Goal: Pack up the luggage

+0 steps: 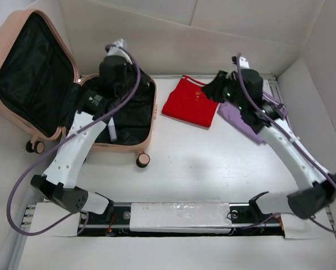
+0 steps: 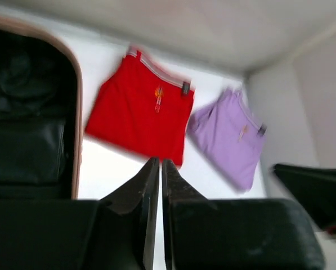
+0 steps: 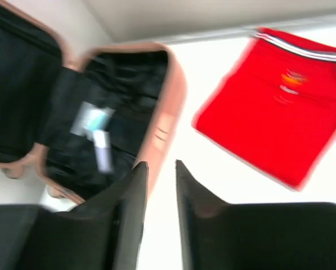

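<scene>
My right gripper hovers over the red garment [image 1: 197,104] beside the luggage, so it should back off while my left gripper takes the garment by its near edge [image 1: 187,121].
The peach-pink luggage [image 1: 154,109] lies open at the left, its lid leaning on the wall and its black-lined base flat. It also shows in the left wrist view [image 2: 77,112] and the right wrist view [image 3: 169,107]. My left gripper [image 1: 122,84] hovers over the base with its jaws shut and empty [image 2: 160,161]. My right gripper [image 1: 206,93] is slightly open and empty [image 3: 162,163], above the right edge of a folded red garment [image 1: 189,104] [image 2: 139,112] [image 3: 274,118]. A folded purple garment [image 1: 241,125] [image 2: 229,135] lies right of it.
A small white tube [image 1: 111,133] [image 3: 103,153] and a teal-and-white packet [image 3: 92,119] lie in the luggage base. White walls close the table at the back and right. A caster wheel [image 1: 143,160] sticks out at the luggage's near corner.
</scene>
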